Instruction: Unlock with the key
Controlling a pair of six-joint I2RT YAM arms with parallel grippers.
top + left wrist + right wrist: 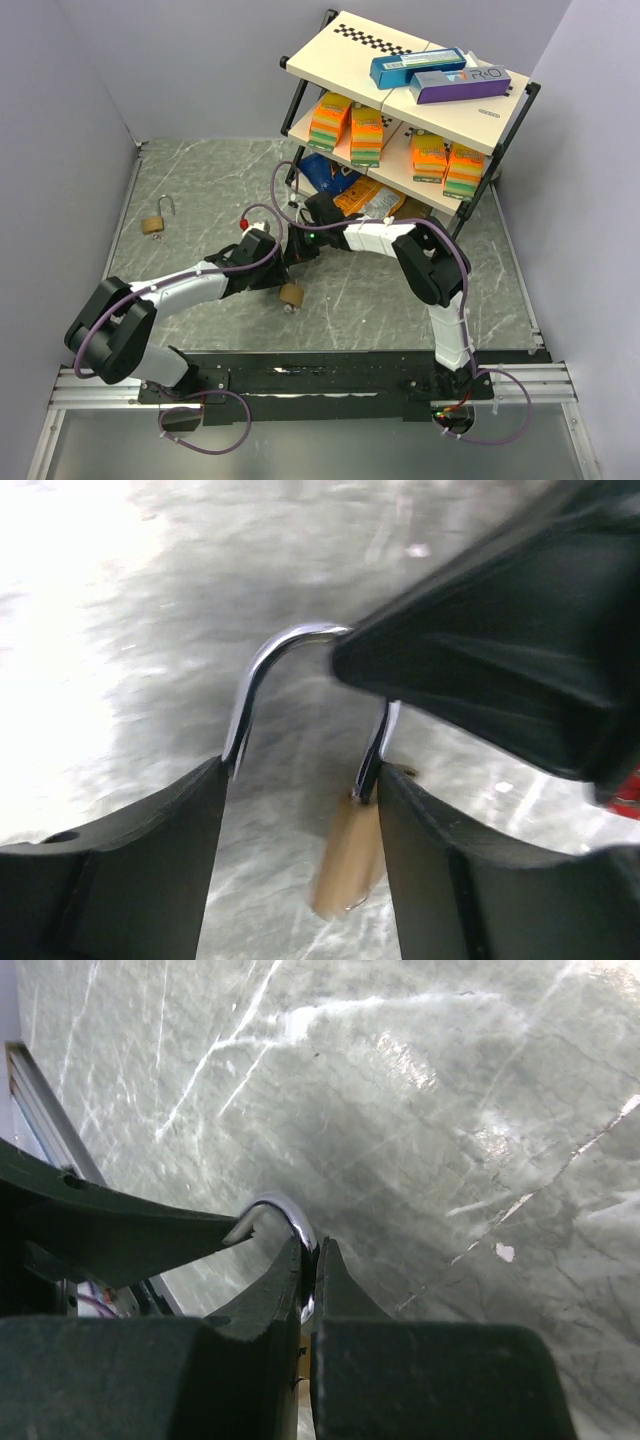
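Note:
Next, my right gripper opens and moves away from the shackle's top [276, 1200], which it is closed on, before my left gripper takes the padlock over beside the second padlock [153, 225].
A brass padlock [291, 294] hangs above the table between my two grippers. In the left wrist view its silver shackle [262, 665] arches up and its brass body [345, 865] dangles below. My left gripper [300, 770] straddles the shackle, with one leg against each finger's inner face. My right gripper [312, 1245] is shut on the top of the shackle [287, 1210] and shows as a black mass [480, 650] in the left wrist view. A second brass padlock [155, 222] lies at the far left with its shackle up. The keys are in view at the bottom of the padlocks.
A three-tier shelf rack [330, 50] stands at the back right with boxes on the upper two levels and snack bags [350, 190] on the lowest. Grey walls close in the marbled table [200, 180] on the left, back and right.

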